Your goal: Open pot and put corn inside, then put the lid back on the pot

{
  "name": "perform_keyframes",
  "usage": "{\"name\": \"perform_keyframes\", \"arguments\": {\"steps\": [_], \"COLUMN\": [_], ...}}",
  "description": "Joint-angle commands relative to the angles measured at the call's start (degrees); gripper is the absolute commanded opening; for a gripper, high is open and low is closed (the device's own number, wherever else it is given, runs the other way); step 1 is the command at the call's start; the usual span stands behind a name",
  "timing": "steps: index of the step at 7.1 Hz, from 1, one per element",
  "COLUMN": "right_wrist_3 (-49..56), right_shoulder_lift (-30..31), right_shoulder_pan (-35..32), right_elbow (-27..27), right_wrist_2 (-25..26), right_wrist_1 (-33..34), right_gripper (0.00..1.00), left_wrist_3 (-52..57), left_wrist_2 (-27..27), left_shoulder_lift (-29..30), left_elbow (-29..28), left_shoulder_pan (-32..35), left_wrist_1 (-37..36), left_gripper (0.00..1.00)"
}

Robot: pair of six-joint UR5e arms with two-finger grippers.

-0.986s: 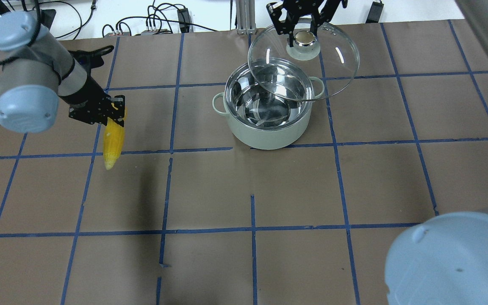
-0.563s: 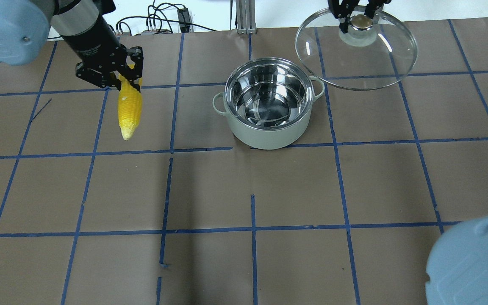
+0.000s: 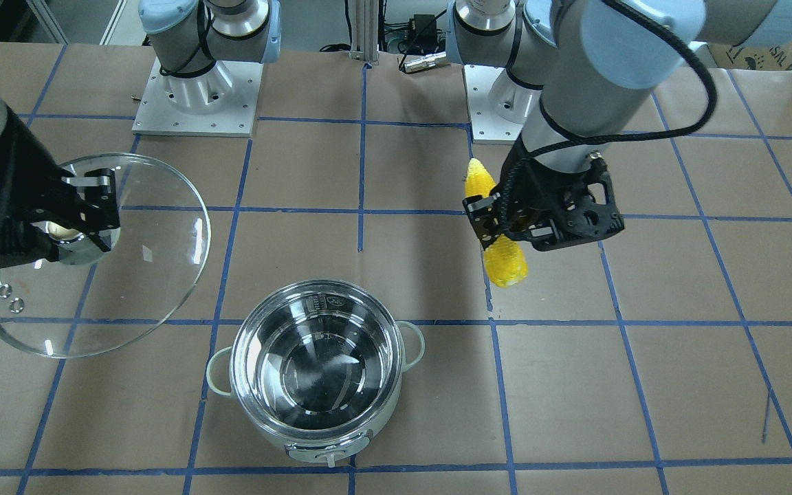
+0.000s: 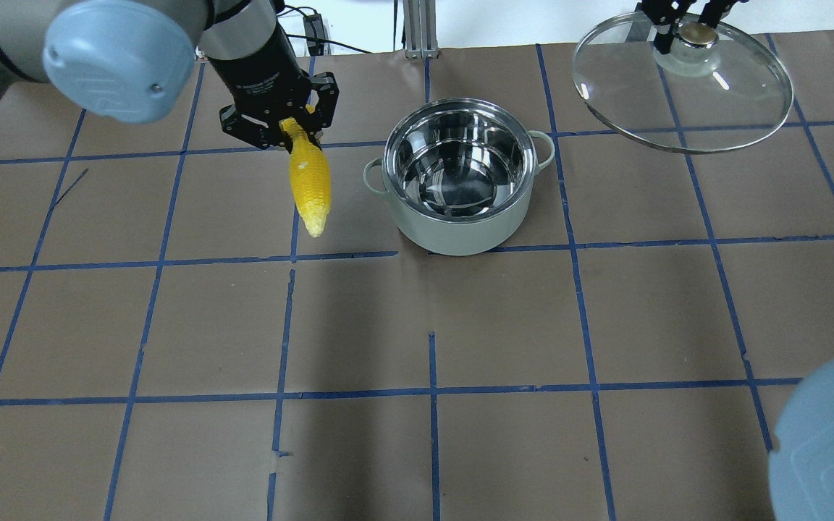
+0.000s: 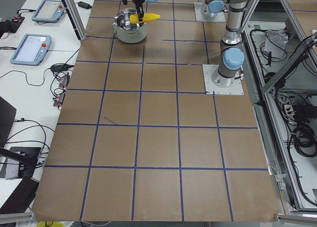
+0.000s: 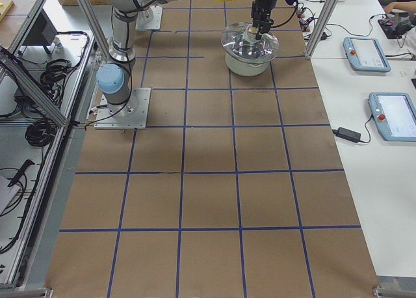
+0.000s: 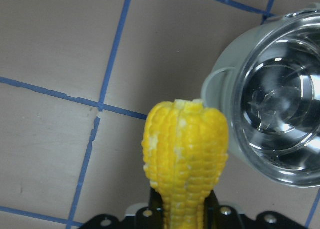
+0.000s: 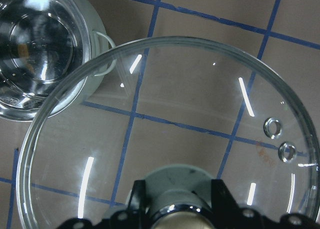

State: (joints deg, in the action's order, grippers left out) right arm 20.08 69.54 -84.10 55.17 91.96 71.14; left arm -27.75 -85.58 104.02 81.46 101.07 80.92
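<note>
My left gripper should keep moving the corn over the middle of the pot and let go of it there, because the glass lid is hanging clear of the open pot.
The pot (image 4: 460,174) stands open and empty on the table; it also shows in the front view (image 3: 313,375) and both wrist views (image 7: 272,109) (image 8: 42,49). My left gripper (image 4: 288,123) is shut on the thick end of the yellow corn (image 4: 310,184), held in the air just left of the pot. The corn also shows in the front view (image 3: 502,258) and the left wrist view (image 7: 185,154). My right gripper (image 4: 688,32) is shut on the knob of the glass lid (image 4: 681,87), held in the air to the right of and beyond the pot. The lid also shows in the front view (image 3: 93,254) and the right wrist view (image 8: 190,124).
Brown paper with blue tape lines (image 4: 431,325) covers the table. Cables and an aluminium post (image 4: 417,29) lie along the far edge. The arm bases (image 3: 196,89) are bolted at the robot's side. My right arm's elbow (image 4: 830,441) fills the overhead view's lower right corner.
My left gripper has carried the corn rightward to beside the pot. My right gripper has moved the lid off the pot, farther right and away.
</note>
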Motion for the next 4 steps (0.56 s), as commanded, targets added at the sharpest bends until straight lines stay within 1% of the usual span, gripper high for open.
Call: {"name": "perform_keyframes", "arguments": {"steps": [1, 4], "right_wrist_3": [0.3, 0.0], "right_shoulder_lift": [0.1, -0.2], "right_shoulder_pan": [0.7, 0.5], "right_elbow": [0.0, -0.1], "right_wrist_2": [-0.1, -0.4], "right_wrist_1": [-0.1, 2.5], "right_gripper": [0.36, 0.36], "left_wrist_3": [-2.9, -3.5], "left_wrist_2": [0.3, 0.2], "left_shoulder_lift": [3.1, 7.5], "left_elbow": [-0.2, -0.3], "left_shoulder_pan": [2.9, 7.2], "left_wrist_1": [-6.6, -14.0], "left_gripper": [0.03, 0.03]}}
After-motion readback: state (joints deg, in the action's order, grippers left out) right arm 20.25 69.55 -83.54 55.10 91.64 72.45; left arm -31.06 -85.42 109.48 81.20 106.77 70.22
